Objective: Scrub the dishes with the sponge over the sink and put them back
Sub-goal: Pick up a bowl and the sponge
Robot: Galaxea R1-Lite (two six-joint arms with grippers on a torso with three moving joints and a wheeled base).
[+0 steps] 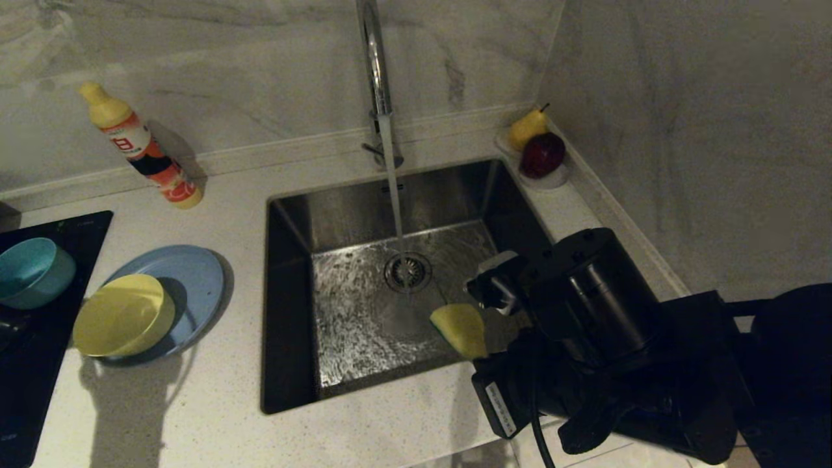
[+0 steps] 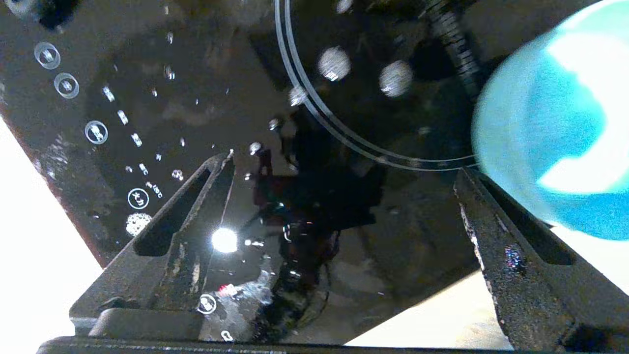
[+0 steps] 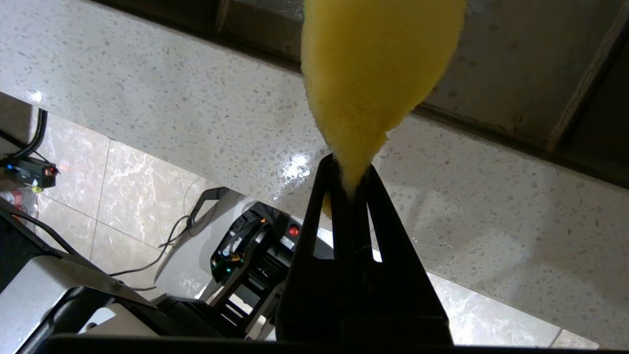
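Note:
The teal bowl's near side [image 2: 501, 127] is outside my left gripper's open fingers. I should move the nearer finger over inside the bowl [image 2: 557, 159] before I close on the bowl's rim.
My right gripper [image 3: 349, 167] is shut on the narrow end of the yellow sponge [image 3: 378, 64] and holds it above the front right part of the sink [image 1: 286, 312], where the sponge [image 1: 460, 328] shows in the head view. The pale yellow bowl [image 1: 120, 316] rests tilted on the light-blue plate [image 1: 195, 273] on the counter left of the sink. On the black cooktop at the far left sits the teal bowl [image 1: 29, 272]. My left gripper [image 2: 344, 164] hangs open over the cooktop with nothing between its fingers, the teal bowl [image 2: 550, 123] just beside one finger.
Water runs from the tall chrome tap [image 1: 377, 78] onto the drain strainer [image 1: 407, 271]. A detergent bottle [image 1: 140, 146] stands at the back left. A small dish with a pear and a red fruit [image 1: 538, 153] sits in the back right corner. Water drops dot the cooktop [image 2: 196, 73].

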